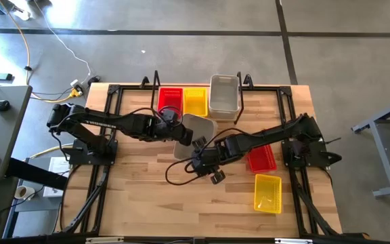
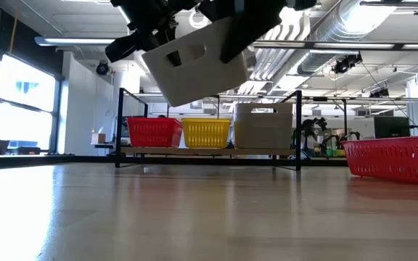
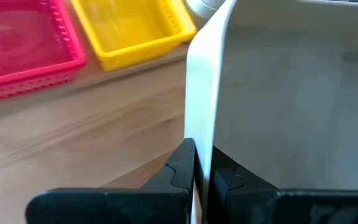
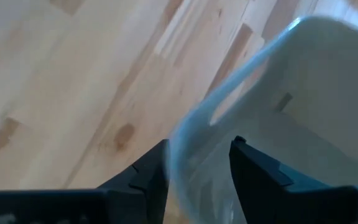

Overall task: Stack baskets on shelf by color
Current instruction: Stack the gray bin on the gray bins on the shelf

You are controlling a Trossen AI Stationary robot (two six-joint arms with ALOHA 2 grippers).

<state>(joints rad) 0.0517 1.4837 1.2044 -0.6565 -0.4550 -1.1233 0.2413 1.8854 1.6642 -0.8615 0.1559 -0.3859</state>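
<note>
The grey-white basket hangs tilted from the robot's left gripper at its side [image 3: 205,81], so the right gripper should take hold of its end [image 4: 188,134] before the left gripper lets go.
A grey-white basket [image 1: 193,132] hangs tilted in mid-air over the table's middle [image 2: 198,61]. My left gripper [image 1: 176,129] is shut on it from the table's left. My right gripper [image 1: 198,146] is open; its fingers stand on either side of the basket's near end wall [image 4: 194,155]. On the black-framed wooden shelf [image 1: 246,85] at the far edge sit a red basket [image 1: 170,100], a yellow basket [image 1: 195,102] and a grey-white basket [image 1: 223,95], side by side on their bases [image 2: 207,133]. My left gripper pinches the held basket's side wall [image 3: 201,146] at its rim, one finger inside the basket and one outside. It comes slanting steeply down from the table's left. The basket is lifted clear of the table and tilted. My right gripper straddles the end wall; whether its fingers [image 4: 148,177] touch it I cannot tell.
A red basket [image 1: 261,158] and a yellow basket [image 1: 268,192] lie on the table at the right, under and in front of my right arm. The red one also shows at the right of the low view [image 2: 394,158]. Bare wood lies at the near left.
</note>
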